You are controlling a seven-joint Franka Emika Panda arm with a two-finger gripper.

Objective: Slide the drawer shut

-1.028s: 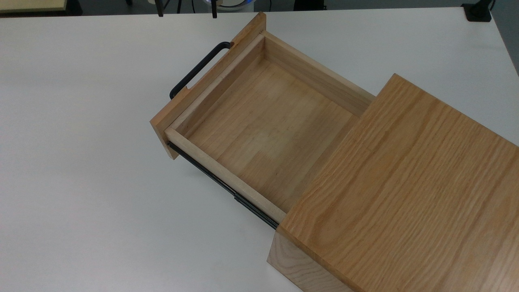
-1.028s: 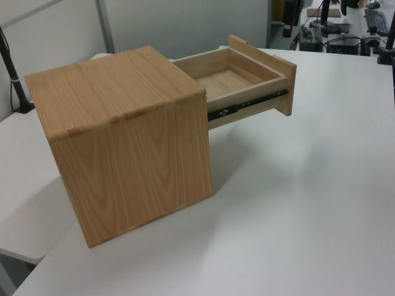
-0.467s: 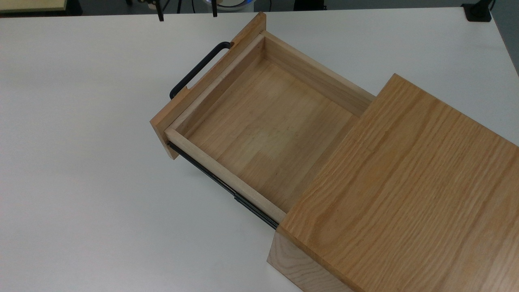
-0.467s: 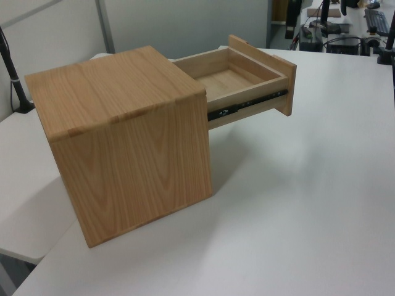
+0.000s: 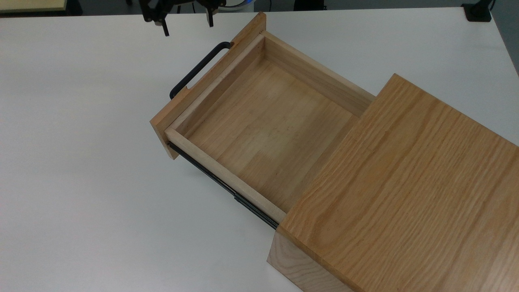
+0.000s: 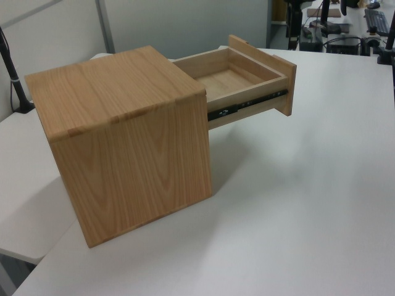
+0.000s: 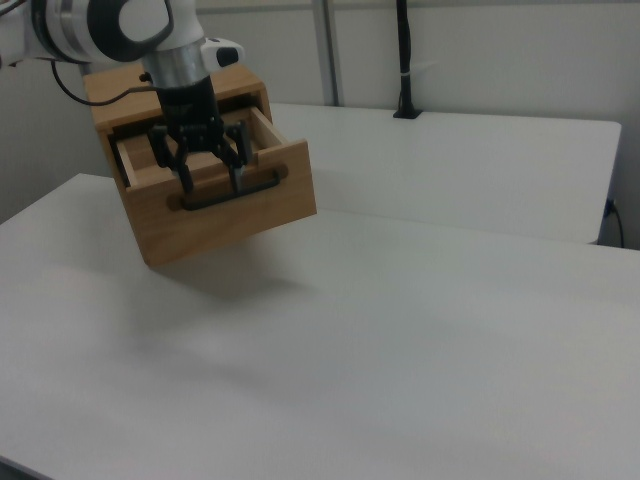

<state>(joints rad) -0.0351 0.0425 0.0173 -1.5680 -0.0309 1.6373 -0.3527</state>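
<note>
I expect the whole drawer (image 6: 237, 80), panel included, to slide inside the casing when I push, since the front panel (image 6: 286, 98) sticks out only slightly past the black side rail.
The drawer (image 5: 259, 121) is a shallow light-wood tray, pulled far out of the oak-grained casing (image 5: 405, 194) and empty. Its front panel carries a black bar handle (image 5: 194, 71) that faces the top view's upper left. My gripper (image 5: 187, 24) is open and holds nothing. It hangs past the handle, apart from it, near the top view's upper edge. In the right view the gripper (image 7: 212, 178) points down in front of the drawer's front panel (image 7: 260, 215), fingertips just above the handle (image 7: 225, 195). The left view shows the drawer (image 6: 231, 77) sticking out on a black side rail (image 6: 247, 103).
The white table (image 5: 81, 162) stretches wide around the casing. A black post base (image 5: 478, 12) stands at the top view's far right corner. Another black post (image 6: 15, 80) rises at the left view's left edge, and desks with equipment (image 6: 345, 31) stand behind.
My gripper has come further into the top view, lower and closer to the handle, fingers still spread. The drawer has not moved.
</note>
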